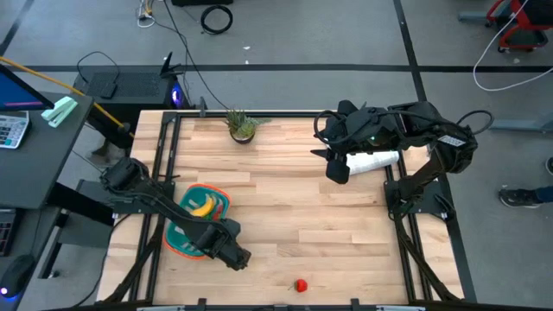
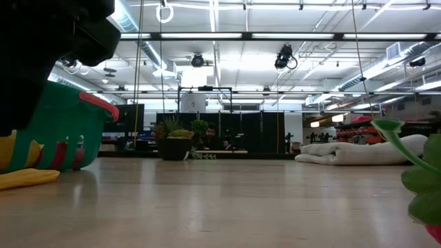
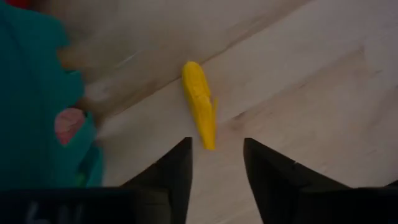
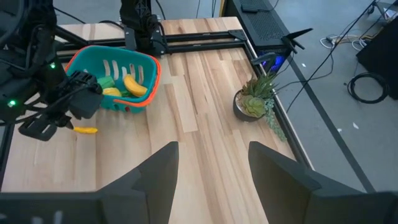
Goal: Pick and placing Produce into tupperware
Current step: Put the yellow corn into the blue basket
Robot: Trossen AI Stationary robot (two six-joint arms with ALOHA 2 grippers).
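Next, my left gripper moves farther over the piece and closes near its thicker end (image 3: 196, 81), since only the thin yellow-orange piece's narrow tip (image 3: 209, 143) is close to the gripper's fingers.
The teal tupperware (image 1: 192, 223) with an orange rim stands at the table's left. It holds a yellow banana (image 1: 201, 206) and green and yellow pieces (image 4: 112, 87). A thin yellow-orange piece (image 3: 199, 102) lies flat on the wood just beside the tupperware's near side. My left gripper (image 3: 217, 155) hangs open over it, pointing down, with the piece's end between the fingertips but touching neither. A small red piece (image 1: 301, 285) lies near the front edge. My right gripper (image 4: 211, 162) waits open, high over the table's right side.
A spiky potted plant (image 1: 242, 126) stands at the far edge. A rolled white cloth (image 1: 373, 161) lies under the right arm. Bare wood spans the table's middle. In the low view green leaves (image 2: 420, 176) stand close at the right.
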